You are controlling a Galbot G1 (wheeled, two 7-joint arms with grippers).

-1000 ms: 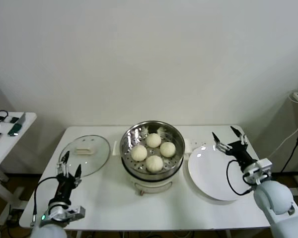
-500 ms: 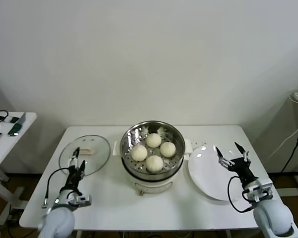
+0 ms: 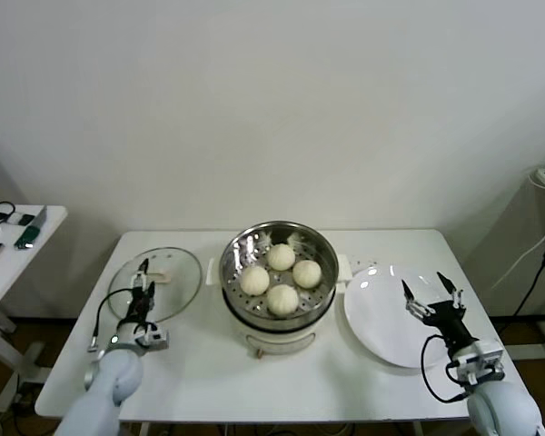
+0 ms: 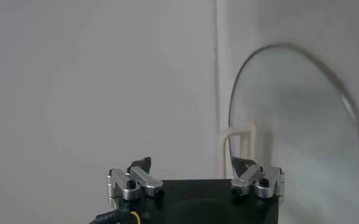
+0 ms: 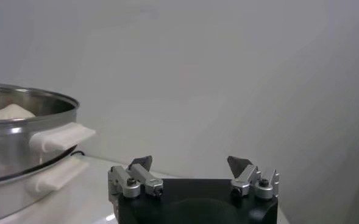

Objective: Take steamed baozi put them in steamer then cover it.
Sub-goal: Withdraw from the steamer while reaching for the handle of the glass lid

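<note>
The baozi sit low (image 3: 282, 278) inside the steamer's rim, so the glass cover (image 3: 174, 295) will settle flat above them when I lower it onto the steamer.
Four cream-white baozi (image 3: 282, 272) sit on the perforated tray inside the steel steamer (image 3: 239, 250) at the table's middle. The steamer's rim and white side handle (image 5: 60, 137) show in the right wrist view, with one baozi (image 5: 8, 111) peeking over the rim. The glass cover (image 3: 177, 282) lies flat on the table left of the steamer. My left gripper (image 3: 146, 283) is open and empty, low over the cover's near part, by its white handle (image 3: 157, 272). In the left wrist view the open left gripper (image 4: 194, 164) faces that handle (image 4: 237, 143). My right gripper (image 3: 424, 289) is open and empty above the white plate.
The empty white plate (image 3: 381, 327) lies right of the steamer. A small side table (image 3: 18, 241) with cables and gadgets stands at the far left. A wall runs close behind the table.
My left gripper has moved away from me and right, up to the cover's handle. My right gripper has drawn back toward me over the plate. The baozi and cover have not moved.
</note>
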